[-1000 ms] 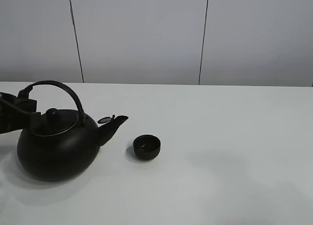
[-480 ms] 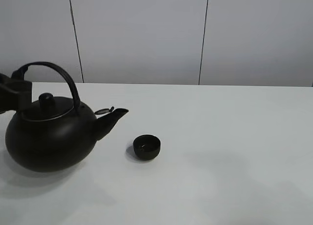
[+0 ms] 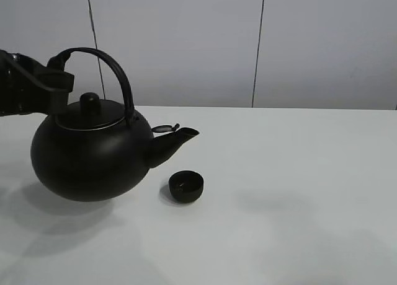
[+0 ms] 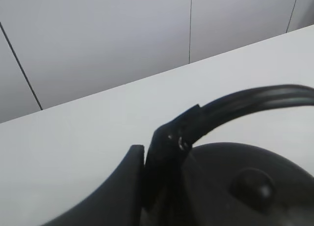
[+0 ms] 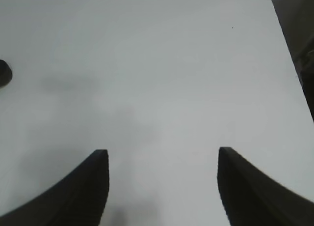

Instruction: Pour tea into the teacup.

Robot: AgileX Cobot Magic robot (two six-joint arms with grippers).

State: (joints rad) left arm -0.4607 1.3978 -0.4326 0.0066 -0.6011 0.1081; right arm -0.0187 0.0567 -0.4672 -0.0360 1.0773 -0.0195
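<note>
I should move the kettle outward and down with my left gripper before I tip it to pour, because the kettle's spout tip [image 3: 193,132] hangs high and isn't yet over the middle of the teacup.
The small matte black teacup [image 3: 186,186] stands on the white table, and a sliver of it shows at the edge of the right wrist view [image 5: 3,72]. The large black kettle [image 3: 93,155] hangs above the table to the cup's left, upright, its spout tip [image 3: 189,133] above the right side of the cup. My left gripper [image 3: 57,74] is shut on the kettle's arched handle [image 4: 250,100]; it also shows in the left wrist view [image 4: 164,155]. My right gripper [image 5: 162,186] is open and empty over bare table, out of the exterior view.
The white table [image 3: 298,192] stretches to the right of the cup, and its edge [image 5: 289,54] shows in the right wrist view. A grey panelled wall [image 3: 186,43] stands behind the table.
My left gripper has lifted the kettle off the table and carried it right, so the spout has moved closer to the teacup. The cup has not moved.
</note>
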